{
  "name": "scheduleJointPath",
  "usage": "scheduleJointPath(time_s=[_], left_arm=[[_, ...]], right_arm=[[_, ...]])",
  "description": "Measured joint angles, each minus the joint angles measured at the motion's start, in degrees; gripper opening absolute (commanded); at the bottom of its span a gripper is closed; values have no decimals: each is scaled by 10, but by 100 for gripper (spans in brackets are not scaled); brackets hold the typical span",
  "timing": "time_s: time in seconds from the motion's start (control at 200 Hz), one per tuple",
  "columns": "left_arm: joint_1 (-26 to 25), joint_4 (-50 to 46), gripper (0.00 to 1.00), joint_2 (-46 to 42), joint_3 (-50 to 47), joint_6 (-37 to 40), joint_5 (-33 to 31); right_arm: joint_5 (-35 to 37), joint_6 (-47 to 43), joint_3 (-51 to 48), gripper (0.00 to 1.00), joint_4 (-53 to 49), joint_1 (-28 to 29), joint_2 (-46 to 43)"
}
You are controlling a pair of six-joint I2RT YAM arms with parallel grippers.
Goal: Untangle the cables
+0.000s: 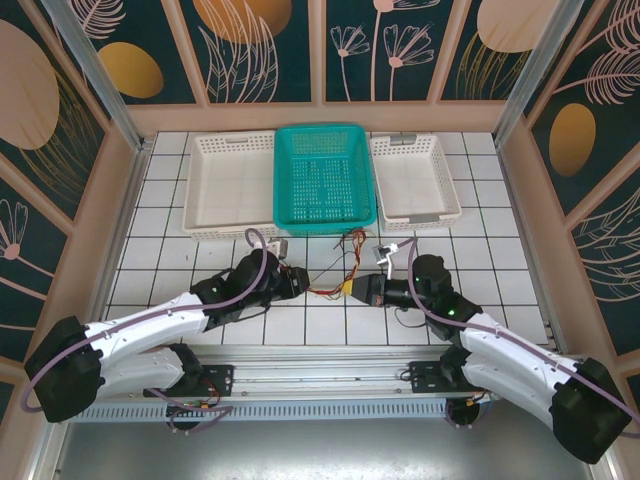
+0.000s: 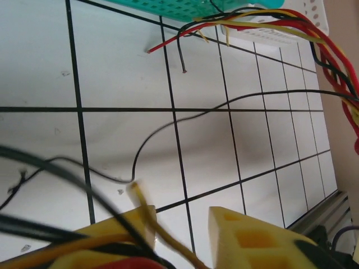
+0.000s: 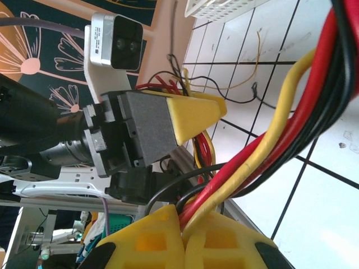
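My left gripper should hold the bundle while my right gripper pulls out only the yellow cable (image 3: 281, 112), because my right gripper is pinching red, yellow and black cables (image 3: 216, 192) together.
The cables (image 1: 333, 287) are a thin red, yellow and black tangle stretched between my two grippers on the tiled table, with loose ends trailing toward the baskets. My right gripper (image 3: 182, 219) is shut on a bundle of the red, yellow and black cables (image 3: 291, 112); from above it (image 1: 352, 290) sits just right of centre. My left gripper (image 1: 300, 283) faces it from the left. In the left wrist view its jaws (image 2: 179, 216) stand apart; a yellow wire (image 2: 147, 216) crosses the gap unpinched, and more wires drape over the left finger (image 2: 112, 238). A black wire (image 2: 185, 117) lies on the tiles.
Three baskets stand in a row at the back: a white basket (image 1: 232, 185), a teal basket (image 1: 325, 180) and a smaller white basket (image 1: 415, 180). Walls close the table on three sides. A metal rail (image 1: 320, 375) runs along the near edge.
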Motion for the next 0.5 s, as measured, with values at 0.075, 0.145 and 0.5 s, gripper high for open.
scheduleJointPath(time_s=[0.075, 0.145, 0.5], left_arm=[[2, 4, 5, 0, 0, -5, 8], [4, 7, 0, -1, 0, -9, 14], [8, 16, 0, -4, 0, -10, 35]], right_arm=[[4, -4, 0, 0, -22, -2, -5], [5, -9, 0, 0, -40, -5, -12], [80, -99, 65, 0, -211, -12, -22]])
